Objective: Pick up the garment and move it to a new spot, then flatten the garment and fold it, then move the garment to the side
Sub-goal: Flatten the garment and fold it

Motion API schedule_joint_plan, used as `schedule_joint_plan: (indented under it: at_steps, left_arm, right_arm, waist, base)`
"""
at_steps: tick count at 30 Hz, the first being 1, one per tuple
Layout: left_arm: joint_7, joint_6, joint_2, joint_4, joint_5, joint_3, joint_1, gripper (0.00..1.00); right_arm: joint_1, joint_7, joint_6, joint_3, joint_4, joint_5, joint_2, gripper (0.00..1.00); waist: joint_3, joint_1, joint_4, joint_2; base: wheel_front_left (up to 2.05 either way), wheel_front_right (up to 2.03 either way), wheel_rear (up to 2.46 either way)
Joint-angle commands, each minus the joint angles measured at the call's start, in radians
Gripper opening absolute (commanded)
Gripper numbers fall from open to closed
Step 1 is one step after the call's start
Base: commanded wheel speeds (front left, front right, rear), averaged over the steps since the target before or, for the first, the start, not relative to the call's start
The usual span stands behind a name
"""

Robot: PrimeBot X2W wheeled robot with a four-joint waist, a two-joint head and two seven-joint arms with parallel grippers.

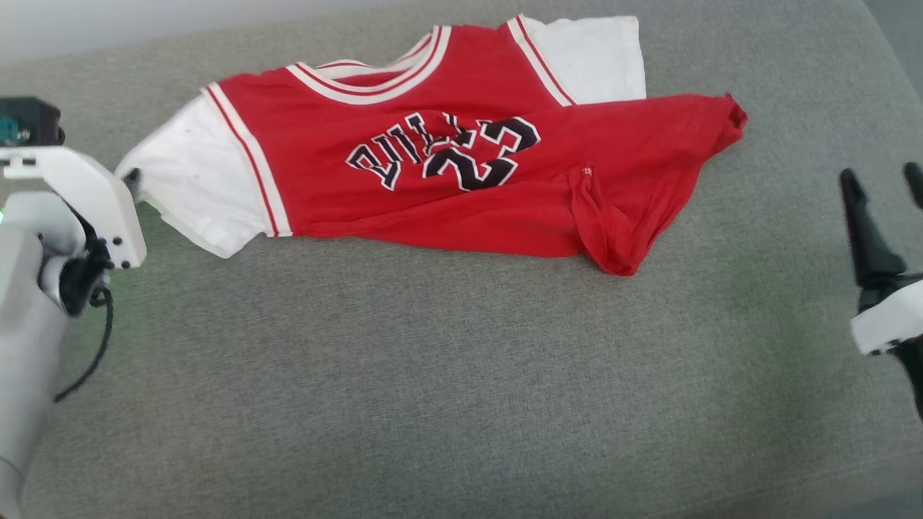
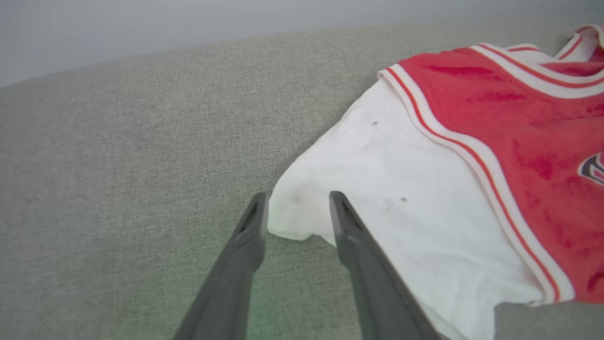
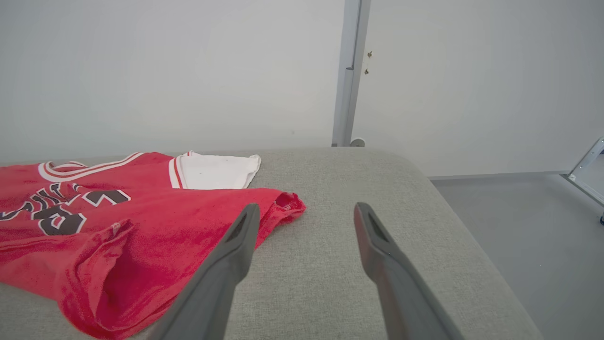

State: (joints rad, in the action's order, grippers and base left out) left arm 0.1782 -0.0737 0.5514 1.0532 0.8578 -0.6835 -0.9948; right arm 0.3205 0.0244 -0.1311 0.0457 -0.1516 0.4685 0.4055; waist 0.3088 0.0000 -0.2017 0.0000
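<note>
I expect the jersey [image 1: 324,173] to open out long and flat when I lift the white sleeves, because the lettering [image 1: 445,151] is squashed into folds above the bunched hem.
The garment [image 1: 447,158] is a red jersey with white sleeves, striped trim and black-white lettering. It lies spread on the grey cushion [image 1: 433,375], its hem bunched into a fold at the lower right. My left gripper [image 1: 132,184] is at the tip of the left white sleeve. In the left wrist view its jaws [image 2: 298,208] stand apart with the sleeve corner [image 2: 292,217] between the fingertips, the garment [image 2: 401,189] running off to the right. My right gripper [image 1: 883,184] is open and holds nothing, to the right of the red hem corner [image 3: 288,203] of the garment [image 3: 141,226].
The cushion's right edge drops to a grey floor [image 3: 519,212]. A pale wall with a vertical post [image 3: 347,71] stands behind it. A metal frame leg [image 3: 587,170] shows at the far right. Bare cushion stretches in front of the jersey.
</note>
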Motion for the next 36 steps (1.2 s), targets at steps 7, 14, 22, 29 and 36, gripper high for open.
schedule_joint_plan:
  at_steps: [7, 14, 22, 29, 36]
  left_arm:
    - [-0.283, -0.006, -0.052, -0.03, 0.027, 0.044, 0.12, 1.0]
    - [-0.443, 0.08, -0.138, -0.205, -0.065, 0.054, 0.244, 1.0]
    - [-0.445, 0.233, -0.251, -0.715, -0.367, 0.221, 0.466, 1.0]
    - [-0.445, 0.243, -0.351, -0.904, -0.535, 0.261, 0.587, 1.0]
    - [-0.445, 0.211, -0.444, -1.022, -0.617, 0.295, 0.644, 1.0]
  right_arm:
    - [-0.027, -0.024, 0.001, -0.104, -0.027, 0.007, 0.0, 1.0]
    - [0.104, 0.035, 0.001, -0.198, -0.096, 0.014, 0.087, 1.0]
    - [0.435, 0.236, 0.001, -0.322, -0.277, 0.077, 0.264, 1.0]
    - [0.645, 0.383, 0.001, -0.443, -0.393, 0.141, 0.394, 1.0]
    - [0.831, 0.586, 0.001, -0.583, -0.445, 0.253, 0.517, 1.0]
  waist:
    - [-0.045, 0.0, 0.068, 0.0]
    - [-0.024, 0.0, 0.176, 0.0]
    - [0.078, 0.0, 0.339, 0.0]
    - [0.177, 0.0, 0.467, 0.0]
    - [0.283, 0.0, 0.567, 0.0]
  base:
    - [0.0, 0.0, 0.0]
    - [0.0, 0.0, 0.0]
    - [0.0, 0.0, 0.0]
    - [0.0, 0.0, 0.0]
    - [0.0, 0.0, 0.0]
